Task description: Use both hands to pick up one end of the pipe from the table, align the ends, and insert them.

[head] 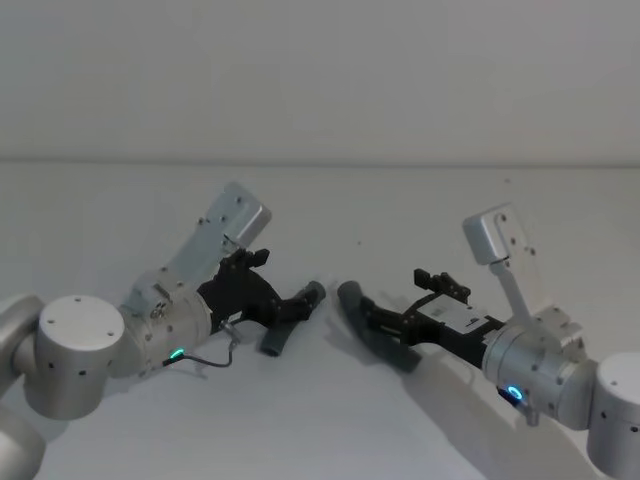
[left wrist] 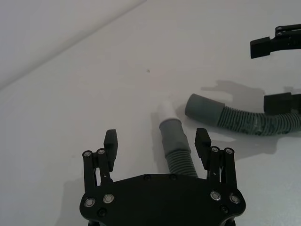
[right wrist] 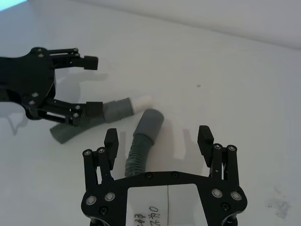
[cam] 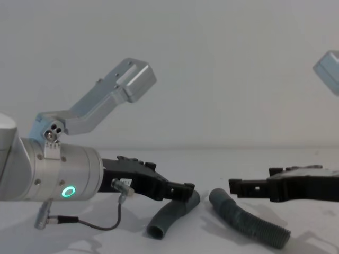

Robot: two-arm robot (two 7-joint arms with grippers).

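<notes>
I expect the socket cuff to stay at an angle instead of hanging down when I lift it, because the longer piece's ribbed body [cam: 257,226] lies curved behind its socket cuff [cam: 222,201].
Two dark-grey ribbed pipe pieces lie on the white table [head: 320,420], their ends a small gap apart. The shorter piece [left wrist: 178,149] has a grey cuff with a white tip [left wrist: 165,111]. My left gripper [left wrist: 156,139] is open, and its fingers straddle this piece just behind the cuff. The longer curved piece [right wrist: 139,148] ends in a plain socket cuff [right wrist: 150,122]. My right gripper [right wrist: 158,136] is open too, one finger on each side of that piece. In the head view the left gripper [head: 280,285] and right gripper [head: 410,300] face each other.
The table meets a plain pale wall [head: 320,80] behind the work. A thin cable [cam: 100,225] loops under the left wrist. White surface lies all around the two pieces.
</notes>
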